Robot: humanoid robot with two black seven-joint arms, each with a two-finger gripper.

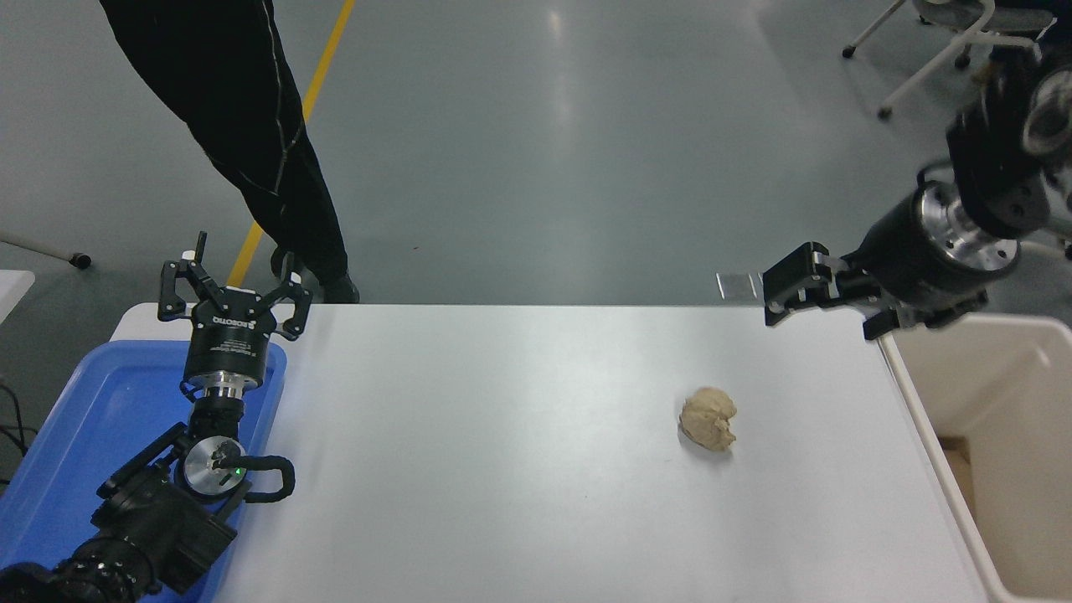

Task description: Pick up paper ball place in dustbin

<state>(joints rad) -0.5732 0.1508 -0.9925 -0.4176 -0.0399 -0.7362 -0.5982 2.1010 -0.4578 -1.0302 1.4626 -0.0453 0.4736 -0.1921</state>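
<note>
The paper ball [708, 419] is covered in wrinkles and folded edges [723, 409], so I expect it to squash and bulge around my right gripper's fingers when I lift it.
The tan, wrinkled paper ball [708, 420] lies on the white table [502, 469], right of centre. The cream dustbin [988, 368] stands against the table's right edge, partly cut off by the picture. My right gripper [827, 308] is open and empty. It hovers over the table's far right corner, up and to the right of the ball and apart from it, beside the bin's far rim. My left gripper [233, 289] is open and parked at the lower left.
A shallow blue tray [84, 435] lies under the left arm at the table's left edge. A person's dark-clad legs [251, 142] stand beyond the far left corner. Wheeled chairs [946, 42] stand on the floor at the top right.
</note>
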